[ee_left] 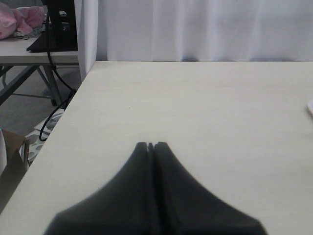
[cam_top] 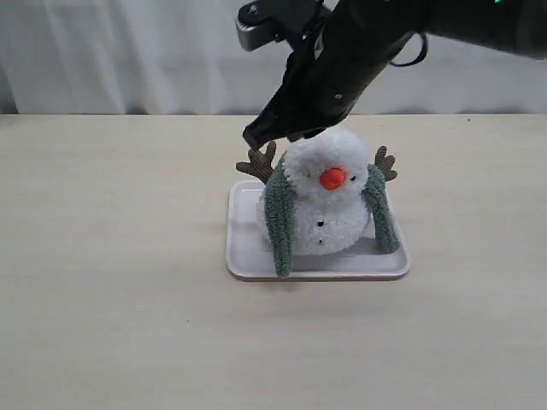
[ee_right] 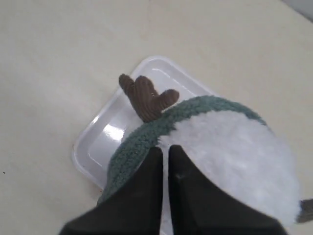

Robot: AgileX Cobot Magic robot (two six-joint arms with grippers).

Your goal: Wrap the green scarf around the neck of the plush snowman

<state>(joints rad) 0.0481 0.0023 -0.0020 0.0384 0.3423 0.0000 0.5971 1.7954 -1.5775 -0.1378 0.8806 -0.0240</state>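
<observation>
One scarf end point(cam_top: 283, 263) hangs over the tray's rim and the other stops inside the tray, so next my right gripper backs away and pulls the shorter end point(cam_top: 386, 241) forward.
The plush snowman point(cam_top: 329, 218) sits upright on a white tray point(cam_top: 246, 256), facing the front of the table. The green scarf point(cam_top: 279, 224) runs behind its neck, and both ends hang down its front, one on each side. My right gripper point(cam_top: 255, 137) reaches across from the right and hovers by the snowman's branch arm point(cam_top: 258, 162) on the left. In the right wrist view this gripper point(ee_right: 164, 149) is shut, tips just over the scarf point(ee_right: 139, 142) where it meets the white head point(ee_right: 234, 156); nothing shows between them. My left gripper point(ee_left: 151, 145) is shut over bare table.
The tray point(ee_right: 105, 137) lies on a pale wooden table with a white curtain behind it. A corner of the tray point(ee_left: 310, 106) shows at the edge of the left wrist view. The table's left edge, cables and another table appear there too.
</observation>
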